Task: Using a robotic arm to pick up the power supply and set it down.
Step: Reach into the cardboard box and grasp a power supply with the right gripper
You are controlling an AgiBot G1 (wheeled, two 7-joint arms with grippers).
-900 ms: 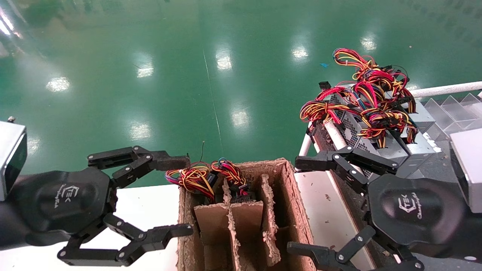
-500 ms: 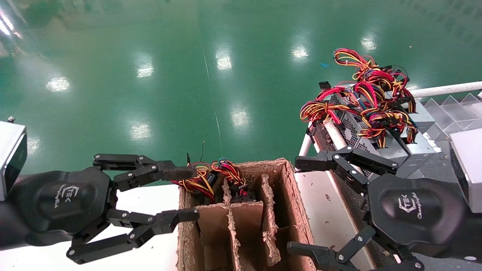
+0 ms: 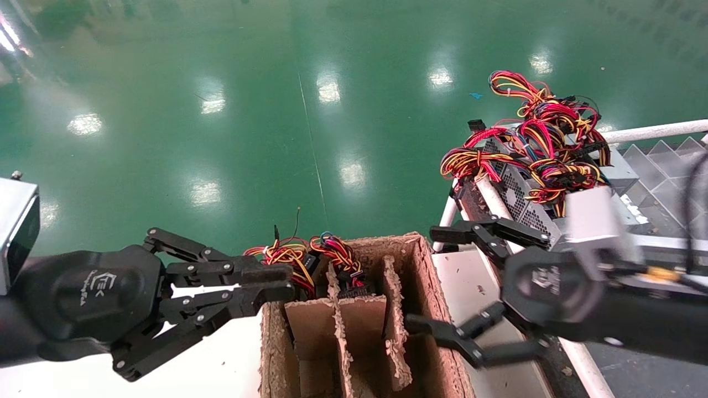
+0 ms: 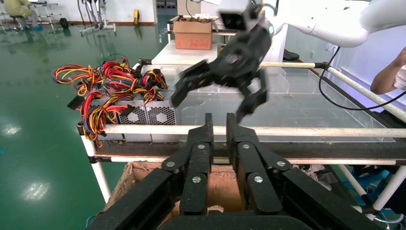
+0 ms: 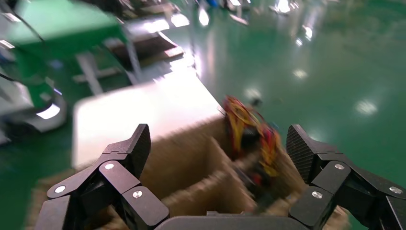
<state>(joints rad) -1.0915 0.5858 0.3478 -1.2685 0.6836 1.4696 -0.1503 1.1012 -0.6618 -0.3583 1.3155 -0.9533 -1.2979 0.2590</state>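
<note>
The rack (image 3: 657,182) is across the box from the robot's left gripper, so the robot's right gripper should lift out the power supply in the middle slot by its wires (image 3: 337,253).
Several grey power supplies (image 3: 525,207) with red and yellow wire bundles (image 3: 539,141) lie on the rack at the right, also visible in the left wrist view (image 4: 143,114). More wired units (image 3: 310,260) stand in the far slots of a cardboard box (image 3: 437,309). My left gripper (image 3: 278,282) hovers at the box's left rim, shut on nothing, with only a thin slit between its fingers (image 4: 207,132). The robotic arm on the right holds its gripper (image 3: 428,281) open over the box's right side. In the right wrist view that gripper (image 5: 218,143) frames the wired units (image 5: 249,134).
Cardboard dividers (image 3: 337,326) split the box into narrow slots. A white table (image 3: 210,298) lies under my left hand. White rack rails (image 3: 652,131) and clear plastic dividers (image 3: 664,160) sit at the right. Green floor lies beyond.
My left gripper has closed from wide open to shut beside the box. The right arm has swung left from the rack to over the box, its gripper still open.
</note>
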